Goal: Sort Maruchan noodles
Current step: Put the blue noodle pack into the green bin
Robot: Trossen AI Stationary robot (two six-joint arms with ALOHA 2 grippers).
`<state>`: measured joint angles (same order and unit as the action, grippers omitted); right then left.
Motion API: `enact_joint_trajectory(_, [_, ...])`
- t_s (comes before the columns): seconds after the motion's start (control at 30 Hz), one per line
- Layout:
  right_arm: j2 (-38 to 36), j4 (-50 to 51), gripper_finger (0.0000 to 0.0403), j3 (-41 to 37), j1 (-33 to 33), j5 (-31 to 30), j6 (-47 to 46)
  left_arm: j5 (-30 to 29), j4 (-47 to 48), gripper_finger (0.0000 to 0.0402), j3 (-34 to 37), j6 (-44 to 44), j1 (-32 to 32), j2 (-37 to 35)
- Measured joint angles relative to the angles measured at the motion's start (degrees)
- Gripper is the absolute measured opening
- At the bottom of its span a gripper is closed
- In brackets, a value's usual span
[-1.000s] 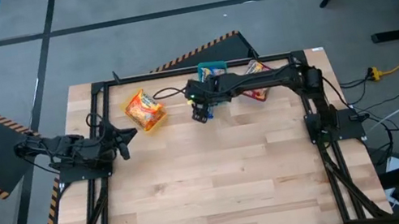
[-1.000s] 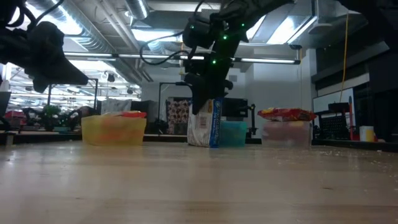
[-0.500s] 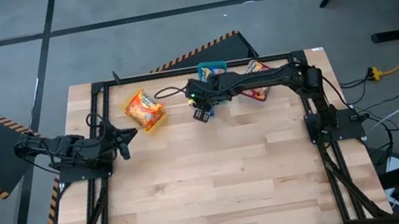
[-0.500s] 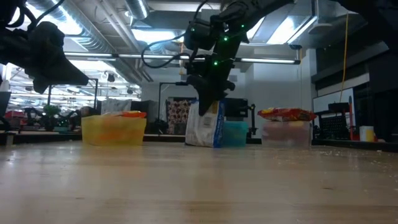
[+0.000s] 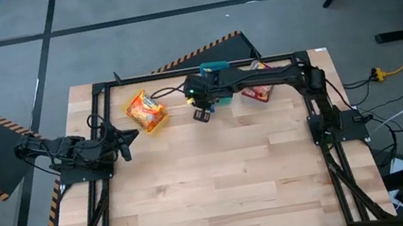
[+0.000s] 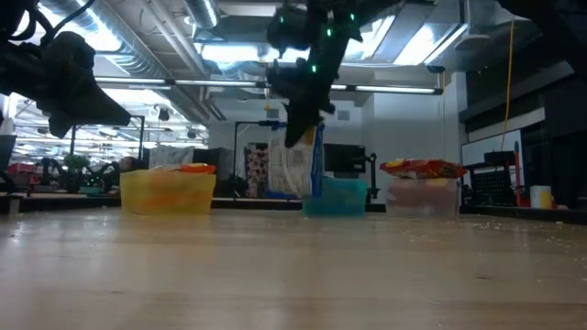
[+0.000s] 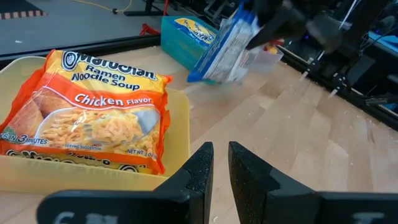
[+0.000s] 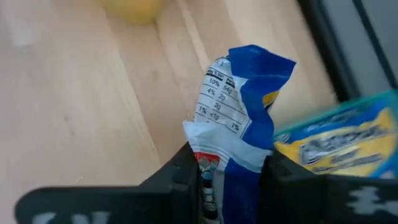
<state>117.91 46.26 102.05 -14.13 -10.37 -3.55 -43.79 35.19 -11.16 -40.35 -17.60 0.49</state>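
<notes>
The blue-and-white packet [image 6: 290, 170] is hanging next to the teal bin, toward the yellow bin, so next my right gripper swings back and sets it down onto the blue packet [image 8: 348, 148].
A blue-and-white noodle packet [image 6: 296, 170] hangs above the table in front of the teal bin [image 6: 336, 196], with my right gripper [image 6: 303, 128] shut on it. The teal bin [image 8: 339, 143] holds another blue packet. An orange Chicken packet [image 7: 87, 112] lies flat in the yellow bin [image 7: 180, 127] at the far left. A red packet [image 5: 256, 93] lies on the clear bin [image 6: 422, 196] at the far right. My left gripper [image 7: 221, 168] waits shut near the table's left edge, holding nothing. My right gripper pinches the blue-and-white packet between its two fingers [image 8: 186, 177] at its upper end [image 8: 227, 171]. The fingers come from above, slanting down. The packet hangs below them, roughly upright and clear of the table, its blue crimped lower end [image 8: 264, 68] free.
The three bins stand in a row along the table's far edge. The black frame rail [image 5: 178, 73] runs behind them. Bare wooden tabletop [image 5: 222, 184] stretches from the bins to the near edge.
My right gripper has shut on the blue-and-white packet and risen. The packet stood on the table in front of the teal bin, tipped as the fingers shut, and now hangs lifted clear.
</notes>
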Motion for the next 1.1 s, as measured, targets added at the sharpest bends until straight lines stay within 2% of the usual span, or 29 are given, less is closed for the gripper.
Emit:
enact_joint_trajectory(0.13, [0.0, 5.9, 0.0071, 7.0, 1.0, -2.6, 4.5, 0.0, 0.0, 0.0044, 0.0, 0.0, 0.0, 0.0])
enact_joint_trajectory(0.33, [-0.1, 13.7, 0.0074, 16.0, 3.1, -17.6, 15.9, 0.0, 0.0, 0.0044, 0.0, 0.0, 0.0, 0.0])
enact_joint_trajectory(0.43, [-0.2, 14.7, 0.0075, 17.4, 4.1, -27.4, 22.2, 0.0, 0.0, 0.0044, 0.0, 0.2, 0.0, 0.0])
enact_joint_trajectory(0.5, [-0.1, 15.6, 0.0074, 17.4, 4.1, -31.6, 26.1, 0.0, 0.0, 0.0044, 0.0, 0.2, 0.0, 0.0])
enact_joint_trajectory(0.67, [0.0, 13.7, 0.0073, 13.1, 2.7, -31.7, 29.8, 0.0, 0.0, 0.0044, 0.0, 0.4, 0.0, 0.0])
enact_joint_trajectory(0.77, [0.0, 10.7, 0.0073, 9.4, 1.7, -35.3, 32.7, 0.0, 0.0, 0.0044, 0.0, 0.4, 0.0, 0.0])
enact_joint_trajectory(0.9, [0.0, 7.7, 0.0073, 4.9, 0.1, -32.1, 33.0, 0.0, 0.1, 0.0044, 0.0, 0.4, 0.0, 0.0])
enact_joint_trajectory(1.1, [-0.6, -0.5, 0.0073, -2.2, -1.3, -30.6, 35.0, -0.4, 0.3, 0.0044, 0.0, 0.4, 0.0, 0.0])
